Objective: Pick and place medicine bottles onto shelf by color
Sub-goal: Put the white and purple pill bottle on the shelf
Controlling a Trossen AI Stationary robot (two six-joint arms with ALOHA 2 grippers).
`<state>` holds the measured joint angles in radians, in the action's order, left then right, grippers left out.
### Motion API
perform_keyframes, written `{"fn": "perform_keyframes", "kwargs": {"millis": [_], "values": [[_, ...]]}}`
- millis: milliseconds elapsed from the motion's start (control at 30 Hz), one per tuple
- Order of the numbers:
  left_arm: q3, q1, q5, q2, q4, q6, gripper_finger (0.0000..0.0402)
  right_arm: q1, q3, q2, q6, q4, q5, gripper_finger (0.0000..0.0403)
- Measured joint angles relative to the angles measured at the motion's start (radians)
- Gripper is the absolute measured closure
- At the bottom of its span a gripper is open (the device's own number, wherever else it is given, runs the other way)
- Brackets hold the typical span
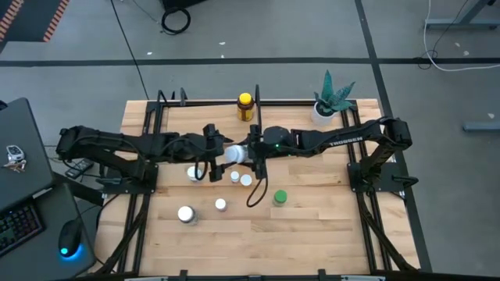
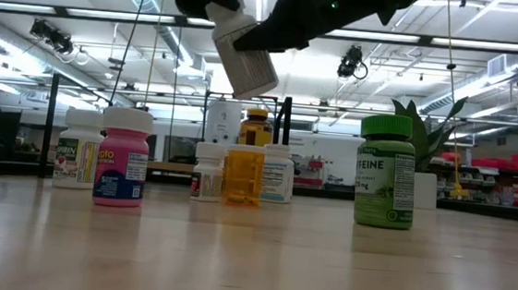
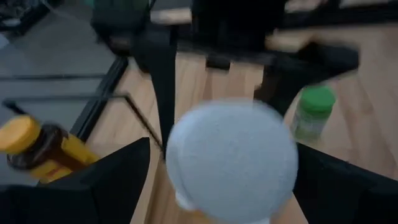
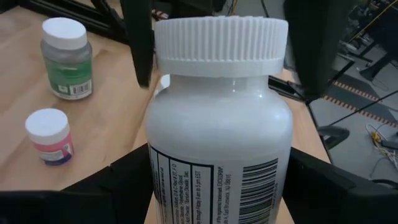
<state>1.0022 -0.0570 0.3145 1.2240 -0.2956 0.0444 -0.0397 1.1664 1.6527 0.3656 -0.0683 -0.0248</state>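
The shelf's empty end is on my left gripper's side. Next, my right gripper gives the white bottle to my left gripper at its cap point(image 3: 233, 160) and lets go of the bottle's body.
A white bottle with a ribbed white cap point(image 1: 234, 154) hangs tilted in the air over the table's middle. It also shows in the low view point(image 2: 245, 59). My left gripper point(image 1: 219, 152) reaches in from the left at its cap end. My right gripper point(image 1: 251, 152) reaches in from the right and is shut on its body. Several white-capped bottles point(image 1: 234, 178) and a green one point(image 1: 280, 197) stand on the table below. An amber bottle with a yellow cap point(image 1: 245, 105) stands at the far edge. The black frame point(image 2: 169, 167) shows behind the standing bottles. My left gripper has the cap point(image 4: 221, 43) between its two fingers point(image 4: 140, 50), which lie along the bottle's axis on opposite sides of the cap. It comes from the table's left, slanting down. The cap's round top point(image 3: 230, 162) faces its wrist camera. My right gripper pinches the bottle's labelled body point(image 4: 217, 162) between its two fingers point(image 4: 121, 186), on opposite sides and below the shoulder. The fingers come from the table's right and lie across the bottle. The bottle is lifted clear, its cap tilted up toward the left.
A potted plant point(image 1: 328, 105) stands at the far right. In the low view a pink-labelled bottle point(image 2: 123, 157), an orange one point(image 2: 244, 176) and the green one point(image 2: 387, 171) stand beneath the grippers. Black frame rods point(image 1: 148, 140) run along both sides. A laptop point(image 1: 23, 172) sits off the table's left.
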Motion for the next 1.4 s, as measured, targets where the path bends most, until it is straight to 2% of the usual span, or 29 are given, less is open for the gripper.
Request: {"fn": "perform_keyframes", "kwargs": {"millis": [200,633,933,1100,1200,1400], "values": [[0.000,0.000,-0.001,0.000,0.003,0.005,0.0061,0.000,0.000,0.000,0.003,-0.003,0.000,0.0102],[0.000,0.000,-0.002,0.000,0.003,0.005,0.0156,-0.002,0.000,0.000,-0.008,-0.004,-0.002,0.0098],[0.000,0.000,-0.001,0.000,0.001,-0.020,0.0134,-0.001,0.000,-0.011,-0.005,0.002,-0.001,0.0047],[-0.001,0.013,-0.001,-0.020,-0.027,-0.041,0.0150,-0.006,0.034,-0.087,0.005,0.096,-0.027,0.0009],[-0.001,0.039,-0.001,-0.046,-0.057,-0.063,0.0157,-0.014,0.034,-0.141,0.014,0.147,-0.044,0.0007],[0.017,0.124,-0.003,-0.093,-0.184,-0.153,0.0142,-0.017,0.034,-0.271,0.045,0.276,-0.162,0.0014]]}}
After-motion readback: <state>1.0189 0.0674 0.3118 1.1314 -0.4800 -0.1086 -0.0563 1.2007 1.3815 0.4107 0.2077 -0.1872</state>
